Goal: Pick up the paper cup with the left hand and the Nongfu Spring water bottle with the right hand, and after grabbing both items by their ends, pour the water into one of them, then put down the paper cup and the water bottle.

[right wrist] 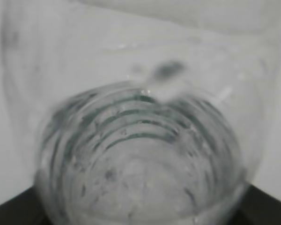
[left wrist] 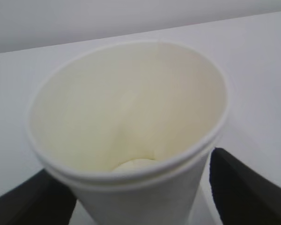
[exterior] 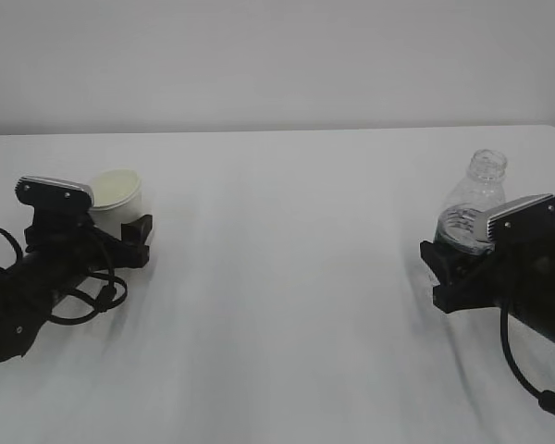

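Note:
Water should run in a thin stream into the paper cup (exterior: 117,192) when the robot pours, since the water bottle's narrow opening (exterior: 488,159) is open.
The white paper cup (exterior: 117,192) stands upright at the left of the table, its cream inside (left wrist: 131,108) filling the left wrist view. My left gripper (exterior: 120,222) straddles its lower part, open: the right finger (left wrist: 246,187) stands clear of the cup wall and the left finger (left wrist: 28,201) is close beside it. At the right stands the capless clear Nongfu Spring water bottle (exterior: 476,199), ribbed with green showing through (right wrist: 140,154). My right gripper (exterior: 462,252) is shut on its lower body, with dark fingers (right wrist: 267,208) pressed against both sides. The water itself is hard to make out.
The white table (exterior: 287,277) runs back to a pale wall; its far edge crosses the exterior view above both objects. A wide stretch of bare tabletop lies between the two arms. Black cables (exterior: 92,296) loop beside the left arm.

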